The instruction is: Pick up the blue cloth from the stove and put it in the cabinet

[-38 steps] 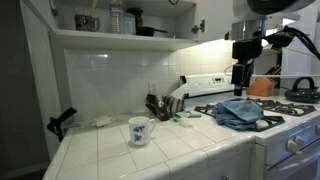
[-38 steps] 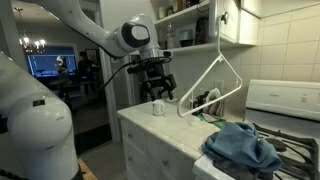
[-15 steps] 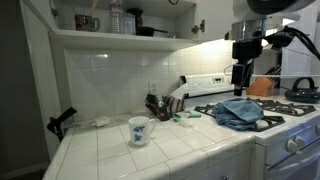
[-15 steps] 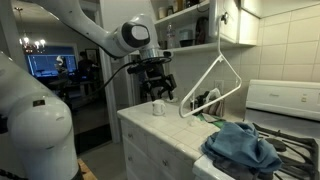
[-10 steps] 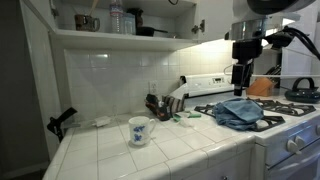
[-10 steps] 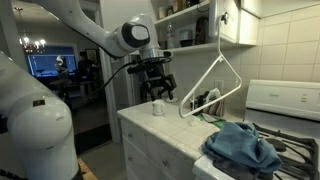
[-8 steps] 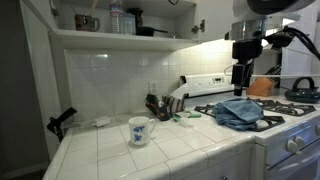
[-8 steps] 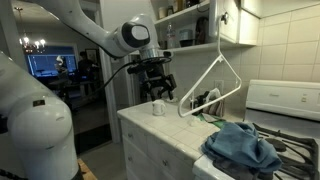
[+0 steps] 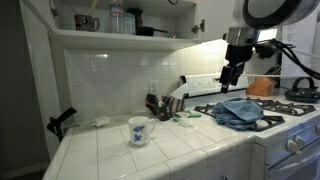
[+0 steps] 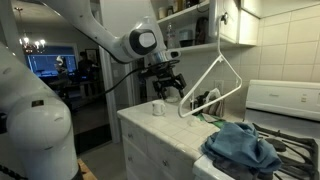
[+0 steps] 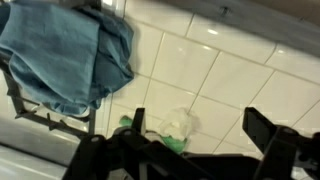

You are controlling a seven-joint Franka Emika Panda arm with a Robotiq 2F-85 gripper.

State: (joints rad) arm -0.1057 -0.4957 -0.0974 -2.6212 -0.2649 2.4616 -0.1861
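The counter tiles (image 11: 207, 98) lie below my downward-pointing open gripper, well beside the blue cloth, so next I swing back over the stove and lower onto the cloth's middle (image 10: 243, 147).
The blue cloth (image 9: 240, 111) lies crumpled on the stove grates (image 9: 290, 107), also seen in the other exterior view (image 10: 243, 146) and at the upper left of the wrist view (image 11: 70, 55). My gripper (image 9: 228, 79) hangs open and empty in the air above the counter, up and to the left of the cloth; it also shows in an exterior view (image 10: 168, 88). In the wrist view its two fingers (image 11: 258, 124) stand wide apart over white tiles (image 11: 198, 127). The open cabinet shelf (image 9: 120, 38) is above the counter.
A white mug (image 9: 138, 131) stands on the tiled counter (image 9: 160, 150). A utensil rack (image 9: 160, 104) and green-white scraps (image 11: 172, 126) sit by the stove. A wire hanger (image 10: 214, 83) hangs above the counter. Jars and a pot (image 9: 118, 20) fill the shelf.
My gripper has moved a little toward the cloth. The cloth has not moved.
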